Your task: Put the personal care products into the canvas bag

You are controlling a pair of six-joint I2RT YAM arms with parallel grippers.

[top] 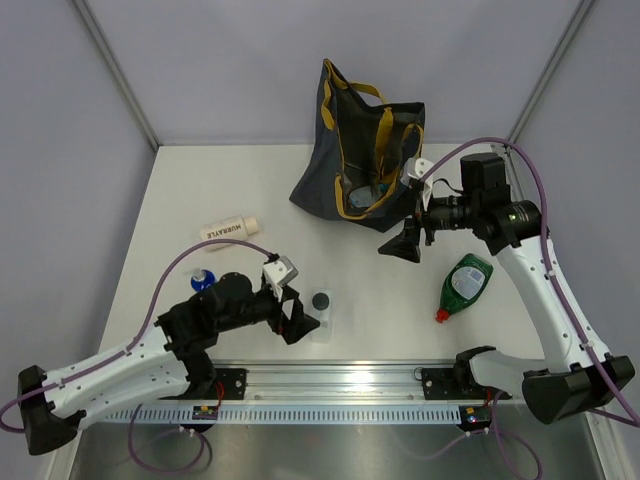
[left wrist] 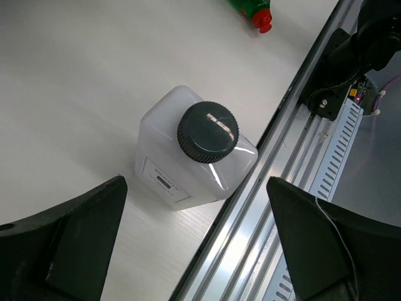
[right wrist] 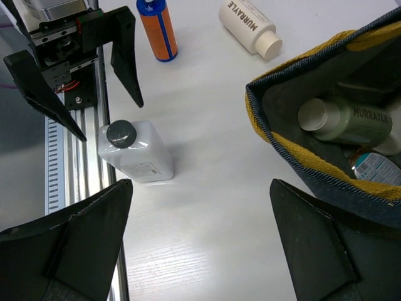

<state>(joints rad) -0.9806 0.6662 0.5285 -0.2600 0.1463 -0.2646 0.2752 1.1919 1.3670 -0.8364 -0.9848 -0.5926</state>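
I should use my left gripper to lift it (top: 321,304) and hand it over, because the white bottle stands (top: 322,336) by the metal rail, far from my right gripper at the canvas bag.
The white bottle with a black cap (top: 322,308) (left wrist: 188,169) (right wrist: 139,157) stands upright near the table's front edge. My left gripper (top: 298,318) (left wrist: 197,251) hovers open just left of it, touching nothing. The green bottle with a red cap (top: 465,283) (left wrist: 254,9) lies at the right. A cream labelled bottle (top: 232,230) (right wrist: 247,24) lies at the left, and the orange bottle with a blue cap (top: 203,279) (right wrist: 158,31) is partly hidden behind my left arm. The canvas bag (top: 345,140) (right wrist: 301,157) stands at the back, a pale bottle (right wrist: 344,119) inside. My right gripper (top: 402,243) (right wrist: 200,244) is open and empty beside the bag's mouth.
A metal rail (top: 330,380) (left wrist: 269,207) runs along the near edge, right in front of the white bottle. Grey walls enclose the table on three sides. The bag's yellow handles (top: 385,125) stand up above its opening.
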